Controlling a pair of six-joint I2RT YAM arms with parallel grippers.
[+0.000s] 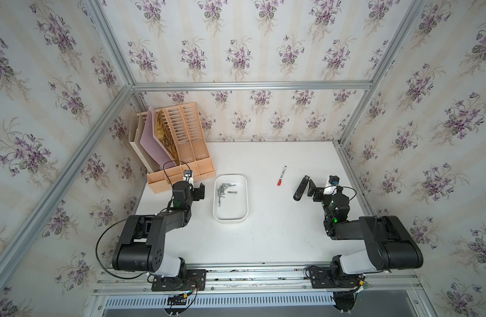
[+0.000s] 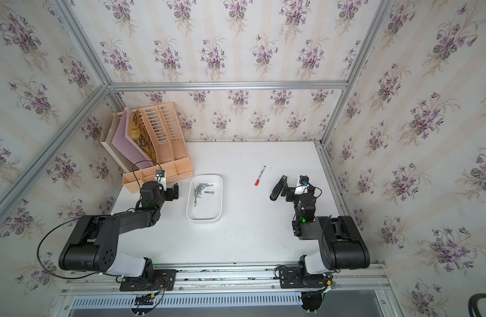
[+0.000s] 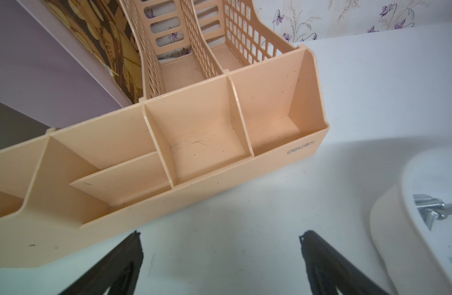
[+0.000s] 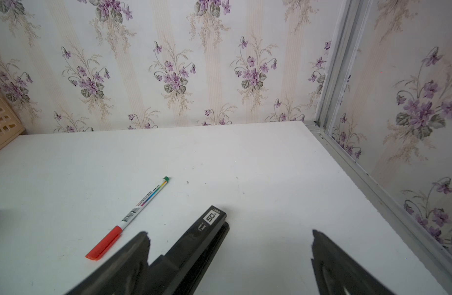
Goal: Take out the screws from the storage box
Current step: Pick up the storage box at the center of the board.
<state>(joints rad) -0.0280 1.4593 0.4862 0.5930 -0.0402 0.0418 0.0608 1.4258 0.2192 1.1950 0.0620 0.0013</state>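
Observation:
The storage box is close to the file organizer [image 1: 215,176], so my left gripper should move back while my right gripper pulls the box clear by its rim [image 1: 247,205].
The storage box [image 1: 230,219] is a shallow white tray near the table's middle, seen in both top views [image 2: 203,218]. The screws [image 1: 222,189] lie in a loose silver pile in its far left part [image 2: 198,189]. My left gripper [image 1: 200,191] hovers just left of the box, open and empty. In the left wrist view its fingertips [image 3: 221,235] stand wide apart over bare table, with the box's wall [image 3: 398,229] and a few screws [image 3: 434,209] off to one side. My right gripper [image 1: 311,189] is open at the right of the table, far from the box.
A long black stapler [image 1: 300,188] lies beside the right gripper; in the right wrist view the stapler [image 4: 194,245] runs between that gripper's [image 4: 230,232] open fingers. A red-and-white marker [image 1: 281,175] lies beyond it. A peach file organizer [image 1: 178,153] stands at the back left, close behind the left gripper.

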